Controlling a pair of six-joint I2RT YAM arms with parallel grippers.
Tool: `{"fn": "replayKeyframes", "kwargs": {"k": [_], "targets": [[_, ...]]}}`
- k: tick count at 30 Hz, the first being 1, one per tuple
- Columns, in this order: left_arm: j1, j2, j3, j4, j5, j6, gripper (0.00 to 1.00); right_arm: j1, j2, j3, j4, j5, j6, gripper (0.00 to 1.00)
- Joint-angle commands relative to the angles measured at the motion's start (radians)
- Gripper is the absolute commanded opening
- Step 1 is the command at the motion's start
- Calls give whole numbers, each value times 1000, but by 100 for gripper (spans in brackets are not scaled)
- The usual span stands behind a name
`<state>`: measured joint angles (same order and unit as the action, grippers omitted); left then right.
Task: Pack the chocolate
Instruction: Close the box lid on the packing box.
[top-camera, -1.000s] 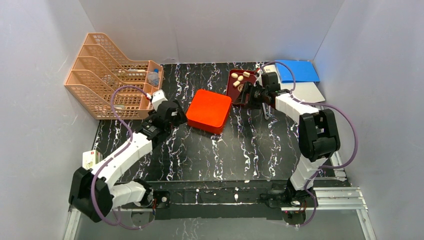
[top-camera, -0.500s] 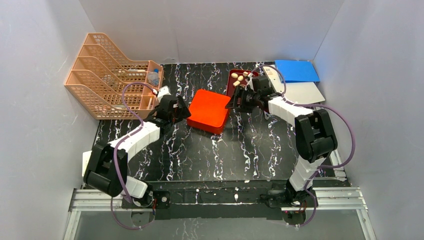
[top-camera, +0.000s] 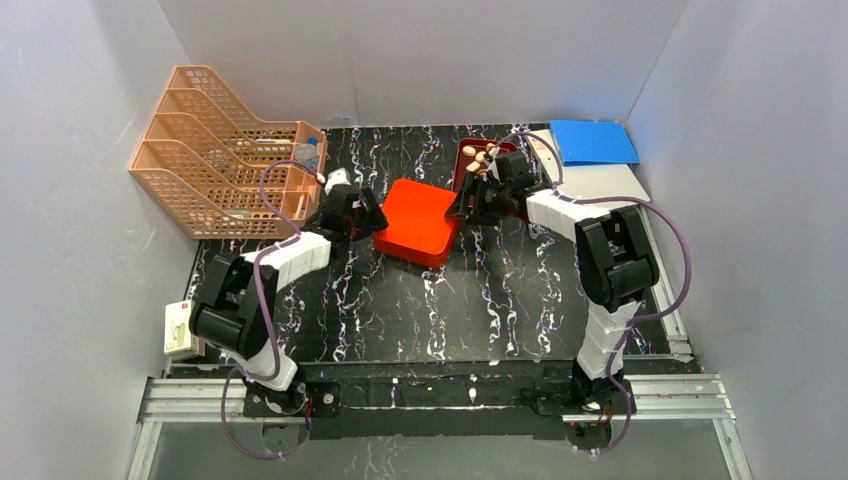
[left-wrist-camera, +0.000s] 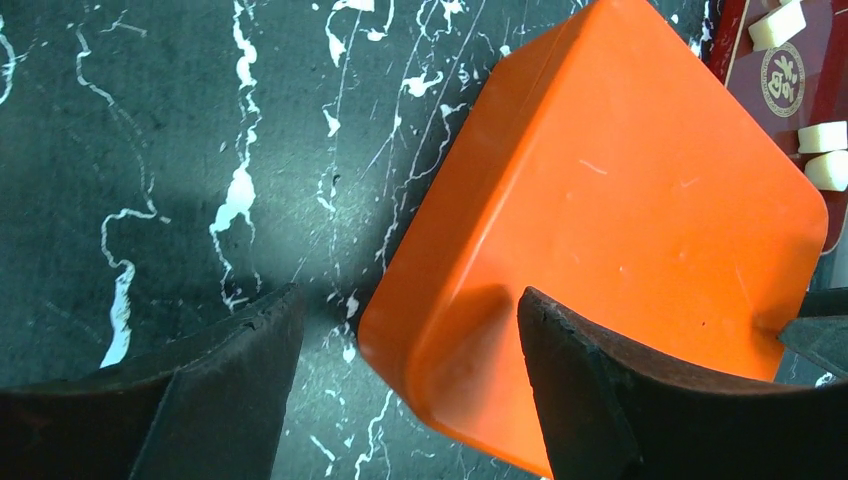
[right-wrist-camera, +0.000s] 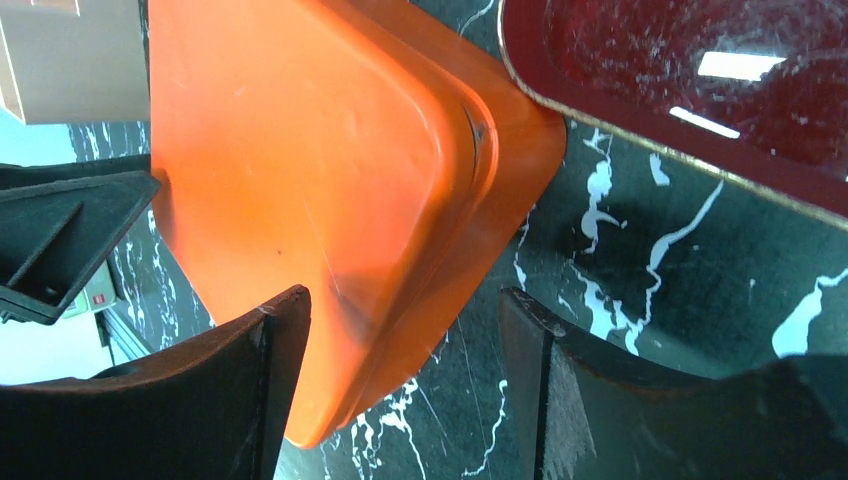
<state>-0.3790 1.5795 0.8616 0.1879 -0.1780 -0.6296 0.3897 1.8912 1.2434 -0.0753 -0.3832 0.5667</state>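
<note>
My grippers have the orange-red box (top-camera: 415, 220) lying crooked between them, so next my right gripper grabs the box's side (right-wrist-camera: 518, 130) beside the tray and turns the box straight.
The orange-red box (top-camera: 418, 220) lies mid-table with a smooth face up; no compartments show. My left gripper (top-camera: 372, 215) is closing, its jaws straddling the box's left corner (left-wrist-camera: 620, 220). My right gripper (top-camera: 462, 205) is open, straddling the box's right corner (right-wrist-camera: 320, 150), one finger over the box and one over the table (right-wrist-camera: 400, 380). Several pale chocolate pieces (top-camera: 482, 155) lie in the dark red tray (top-camera: 468, 172) behind the box, partly hidden by the right arm. Three pieces (left-wrist-camera: 822, 137) show on the tray (left-wrist-camera: 835, 60) in the left wrist view.
A peach file rack (top-camera: 220, 150) holding a small bottle (top-camera: 308, 155) stands at the back left. A blue sheet (top-camera: 592, 140) and a grey sheet (top-camera: 610, 185) lie at the back right. A small carton (top-camera: 180, 325) sits at the left table edge. The tray's empty part (right-wrist-camera: 700, 70) lies beside the box.
My left gripper moved right up to the box's left corner. My right gripper moved left, away from the tray, to the box's right corner. The box has not moved.
</note>
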Motion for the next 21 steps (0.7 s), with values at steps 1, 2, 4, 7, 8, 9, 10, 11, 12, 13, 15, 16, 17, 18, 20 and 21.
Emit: {"fn": "replayKeyframes", "kwargs": {"k": [1,2,4,7,8,9,10,11,12,13,15,16,17,18,20,21], "targets": [[9,39,55,52,27,16,75,12,34,68,32,3,4,76],[9,53,60,63,34,17,75,12,40,72,32,4,5,76],[9,78,76,66,48,17,74,14,52,80,32,4,5,77],[9,109,96,70,74,12,72,15,71,92,25,5,4,76],[9,114,97,73,81,11,72,16,76,93,26,5,6,76],[9,116,97,78,87,10,71,16,82,95,25,6,8,76],[9,120,96,80,92,8,71,17,87,96,26,5,9,76],[9,121,94,80,100,5,70,18,91,97,28,6,11,75],[9,121,90,82,108,0,70,17,95,99,27,8,14,75],[8,119,84,84,114,-4,70,18,101,103,25,10,15,74],[8,110,65,89,127,-21,69,20,111,109,18,10,16,70],[7,104,52,95,131,-28,68,21,116,115,12,12,16,69],[4,96,37,99,133,-31,68,22,121,118,4,13,16,66],[-1,87,22,101,134,-34,68,22,126,121,1,15,16,63],[-15,73,-1,102,130,-38,67,24,133,127,-6,16,16,58],[-23,63,-16,99,126,-39,67,24,136,129,-9,16,15,57]]}}
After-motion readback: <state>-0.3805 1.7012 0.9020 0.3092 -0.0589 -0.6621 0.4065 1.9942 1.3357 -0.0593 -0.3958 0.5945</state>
